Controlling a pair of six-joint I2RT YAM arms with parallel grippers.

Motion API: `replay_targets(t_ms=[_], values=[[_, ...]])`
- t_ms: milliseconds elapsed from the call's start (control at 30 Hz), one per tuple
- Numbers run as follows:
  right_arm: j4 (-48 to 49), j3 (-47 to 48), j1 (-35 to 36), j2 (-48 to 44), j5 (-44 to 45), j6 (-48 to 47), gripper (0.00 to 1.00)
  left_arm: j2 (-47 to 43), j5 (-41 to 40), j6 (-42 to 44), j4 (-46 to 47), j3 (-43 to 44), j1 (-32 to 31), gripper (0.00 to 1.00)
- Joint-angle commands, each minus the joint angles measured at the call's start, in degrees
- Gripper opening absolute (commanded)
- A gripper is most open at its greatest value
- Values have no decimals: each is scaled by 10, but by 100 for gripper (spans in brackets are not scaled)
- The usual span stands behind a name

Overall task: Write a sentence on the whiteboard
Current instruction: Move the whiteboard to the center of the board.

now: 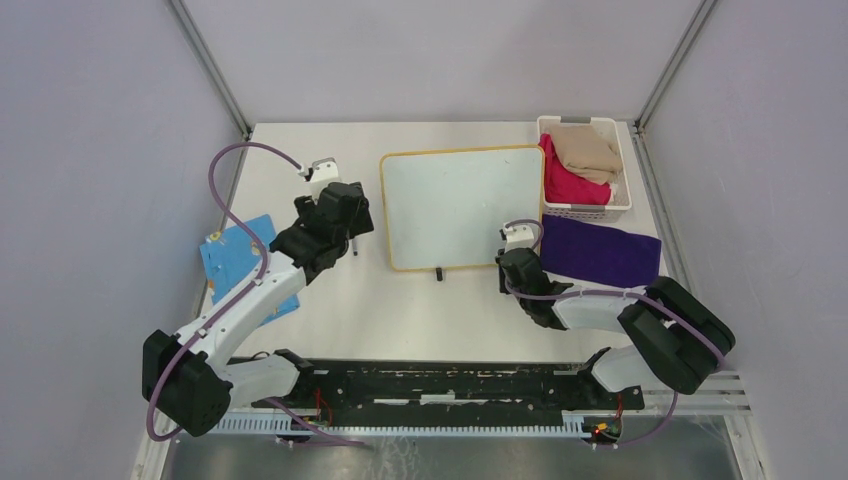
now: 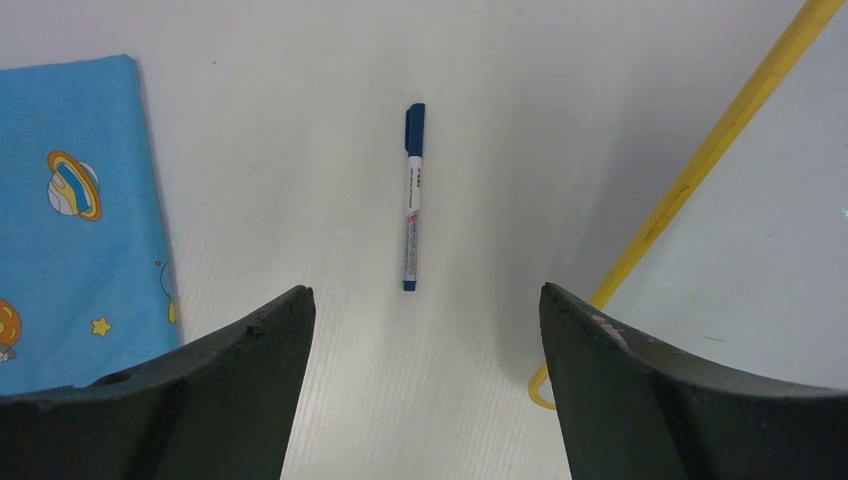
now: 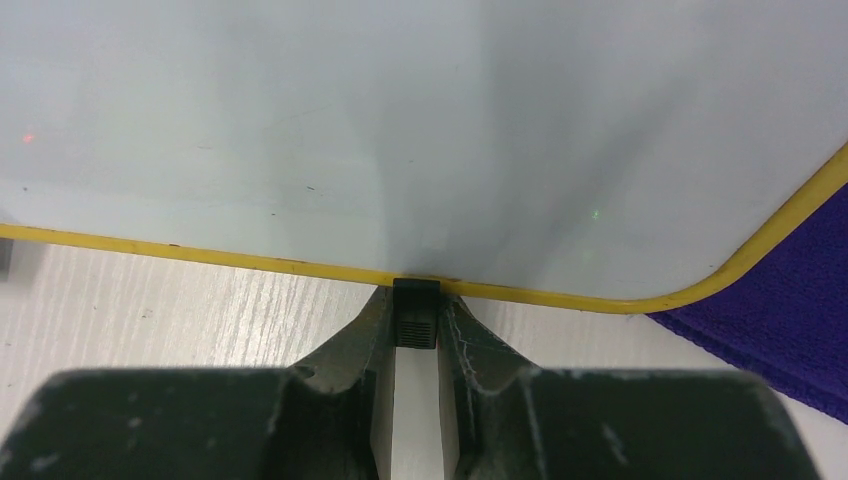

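The blue-capped marker (image 1: pixel 354 246) is across the whiteboard from the robot's right gripper, so next the left gripper picks the marker up (image 2: pixel 413 215) and hands it to the right gripper.
The whiteboard (image 1: pixel 460 205) lies flat mid-table, glossy white in a yellow frame. Its surface (image 3: pixel 400 130) is blank, and the sentence does not show anywhere. A blue-capped marker (image 2: pixel 412 200) lies on the table left of the board's yellow edge (image 2: pixel 700 160). My left gripper (image 2: pixel 425 300) hovers high above the marker, open wide, with nothing between its fingers. At the board's near edge, my right gripper (image 3: pixel 415 310) is shut on one small black foot (image 3: pixel 416 322) of the whiteboard. The board's other black foot (image 1: pixel 438 273) sticks out toward me.
A blue patterned cloth (image 1: pixel 240 262) lies at the table's left edge, close to the left arm (image 2: pixel 70 200). A purple cloth (image 1: pixel 600 250) (image 3: pixel 800 330) lies right of the board, beside my right gripper. A white basket (image 1: pixel 575 122) with folded clothes stands at the back right.
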Motion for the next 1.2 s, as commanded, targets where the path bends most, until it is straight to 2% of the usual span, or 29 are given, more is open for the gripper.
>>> replay_targets(t_ms=[0,267,567,833,1000,1067,1167], values=[[-47,-4,14,7,-34,24,8,-11,-26,23,8,3,-5,89],[-65,-7,15,-22,-18,8,33,-14,-36,25,5,4,-12,89],[-95,-22,15,-110,-22,-3,60,-15,-51,21,2,3,-15,89],[-181,-33,16,-274,-34,-41,66,-9,-87,6,-11,5,-19,91],[-187,-28,16,-365,-30,-67,67,35,-92,-21,-43,41,-10,94],[-174,-23,16,-381,-34,-68,68,49,-60,-29,-42,49,19,94],[-158,-16,16,-390,-42,-56,68,73,50,-26,-22,44,90,92]])
